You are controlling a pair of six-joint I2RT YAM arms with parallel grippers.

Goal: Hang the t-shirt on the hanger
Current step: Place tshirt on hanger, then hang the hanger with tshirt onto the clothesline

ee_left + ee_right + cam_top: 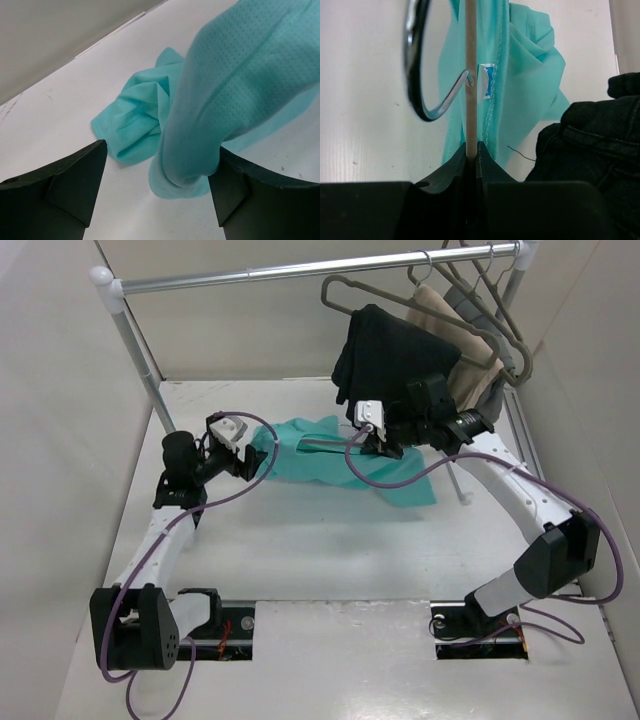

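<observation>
The robot's left gripper should take the hanger's covered end (300, 444) through the t-shirt, because the right gripper is in the way at the hanger's middle (471, 127), by the hook.
The teal t-shirt (318, 458) lies bunched on the white table (300, 540), partly lifted. My right gripper (380, 447) is shut on the slim grey-taupe bar of the hanger (471, 75); its silver hook (417, 60) curves to the left. The shirt's neck hem and white label (487, 80) hang right beside the bar. The hanger (322, 444) shows only as a thin line inside the cloth in the top view. My left gripper (257, 462) is at the shirt's left edge, open. A hanging fold of the t-shirt (235, 85) sits between its fingers (75, 175), touching the right one.
A clothes rail (300, 272) spans the back, with a slanted post (145, 365) on the left. A black garment (395, 355), a tan one (450, 315) and a grey one (478, 312) hang at the right on hangers (500, 300). The black garment (600, 150) hangs close beside my right gripper.
</observation>
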